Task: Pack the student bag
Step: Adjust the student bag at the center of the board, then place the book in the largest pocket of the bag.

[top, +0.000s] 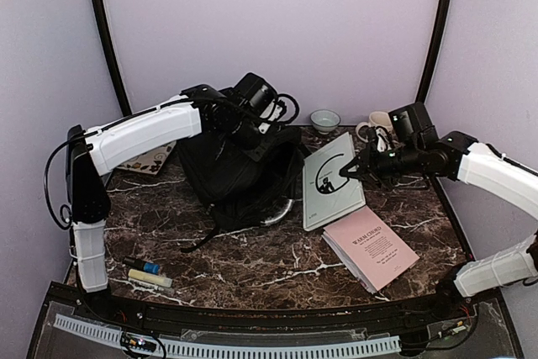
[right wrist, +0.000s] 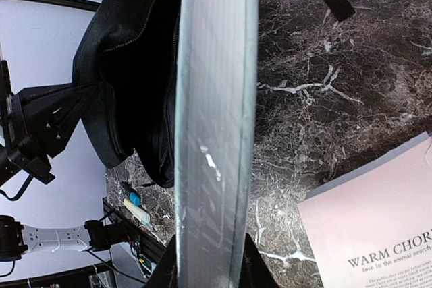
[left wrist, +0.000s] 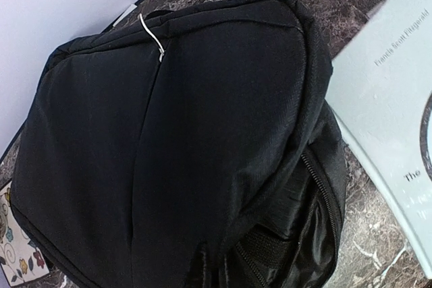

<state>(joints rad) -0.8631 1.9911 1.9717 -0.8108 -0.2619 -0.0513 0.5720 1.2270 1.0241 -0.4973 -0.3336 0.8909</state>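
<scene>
The grey-green book (top: 330, 184) is pointing past the bag's opening, so the robot's right gripper should turn the book in line with the zipped opening (top: 283, 172) before it pushes the book in.
The black student bag (top: 235, 174) stands slumped on the marble table, its grey curved handle (top: 279, 212) at the front. It fills the left wrist view (left wrist: 169, 139), with an open zipped pocket at the lower right. My left gripper (top: 252, 134) is shut on fabric at the bag's top rear; its dark fingertips show at the bottom centre of its own view. It also shows in the right wrist view (right wrist: 44, 116), pinching the bag's edge. My right gripper (top: 351, 170) is shut on the right edge of a pale grey-green book (top: 329, 181), which is tilted beside the bag's opening (right wrist: 212, 99).
A pink book (top: 370, 245) lies front right, also in the right wrist view (right wrist: 378, 234). A small bowl (top: 325, 119) and a mug (top: 376, 128) stand at the back. Markers (top: 147, 273) lie front left. A floral card (top: 147, 159) lies left of the bag.
</scene>
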